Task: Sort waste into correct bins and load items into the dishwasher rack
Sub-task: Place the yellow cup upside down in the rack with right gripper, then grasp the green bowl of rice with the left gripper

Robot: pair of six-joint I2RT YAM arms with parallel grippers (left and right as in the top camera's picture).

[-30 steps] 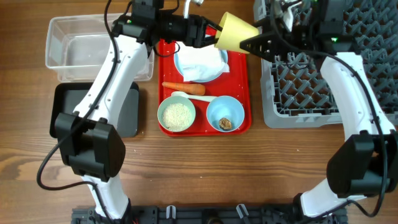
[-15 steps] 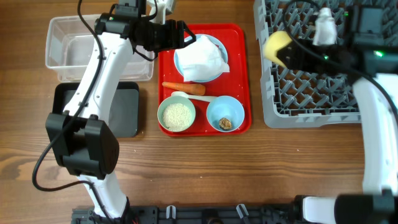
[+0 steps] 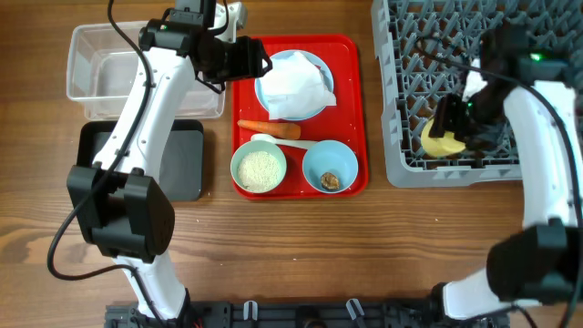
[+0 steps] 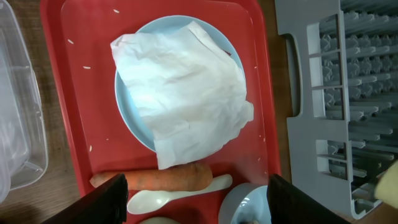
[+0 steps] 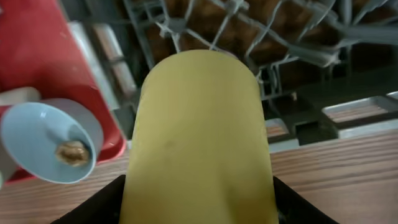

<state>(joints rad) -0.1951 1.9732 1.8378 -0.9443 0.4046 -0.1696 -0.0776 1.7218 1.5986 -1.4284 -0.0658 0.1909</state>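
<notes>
The pale-green bowl is full of rice (image 3: 259, 170), so next my left gripper grabs its rim and tips the rice into the black tray (image 3: 184, 162) before I rack the bowl.
My right gripper (image 3: 453, 128) is shut on the small yellow cup (image 3: 441, 139) and holds it low over the front left part of the grey dishwasher rack (image 3: 547, 64); the cup fills the right wrist view (image 5: 200, 137). My left gripper (image 3: 256, 62) is open and empty above the red tray's top left. The crumpled white napkin (image 3: 296, 85) lies on the light-blue plate (image 4: 134, 109). The carrot (image 3: 269, 129) and white spoon (image 3: 284, 142) lie below it. The pale-green bowl (image 3: 259, 169) holds rice. The light-blue bowl (image 3: 329, 169) holds a brown lump (image 5: 71, 152).
The clear tub (image 3: 109, 73) stands at the back left, with the black tray (image 3: 187, 169) in front of it. The red serving tray (image 3: 351, 109) lies between them and the rack. A few rice grains lie loose on the red tray (image 4: 68, 42).
My right gripper has carried the yellow cup from above the tray's right edge over the rack, then down to its front left part. The left gripper drew back slightly to the left.
</notes>
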